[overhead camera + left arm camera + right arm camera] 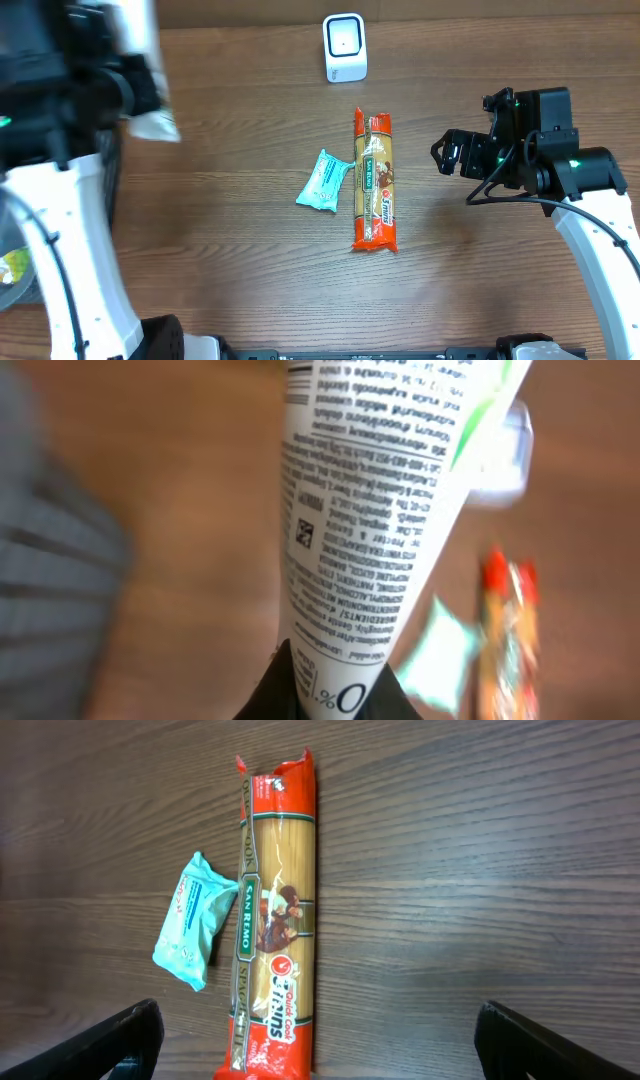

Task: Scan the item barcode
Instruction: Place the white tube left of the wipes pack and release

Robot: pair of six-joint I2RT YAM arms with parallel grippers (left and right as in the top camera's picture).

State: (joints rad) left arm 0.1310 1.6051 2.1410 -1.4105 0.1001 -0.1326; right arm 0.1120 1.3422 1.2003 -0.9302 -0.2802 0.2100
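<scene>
My left gripper keeps moving the white tube (155,122), now clear of the basket, to open wood (284,180) beside the teal wipes packet, then next lowers it there and lets go.
My left gripper (330,695) is shut on the lower end of a white tube (370,510) covered in small black print, with a small square code on its side. From overhead this gripper (135,90) is blurred at the far left, and the tube (157,125) sticks out of it above the table. The white barcode scanner (345,47) stands at the table's back middle, apart from the tube. My right gripper (448,155) hangs open over the right side, its two black fingers (125,1040) spread wide with nothing between them.
A long red and orange spaghetti packet (374,180) lies in the middle of the wooden table (250,270), also below the right gripper (275,920). A teal wipes packet (324,181) lies just left of it. White arm links fill the left edge.
</scene>
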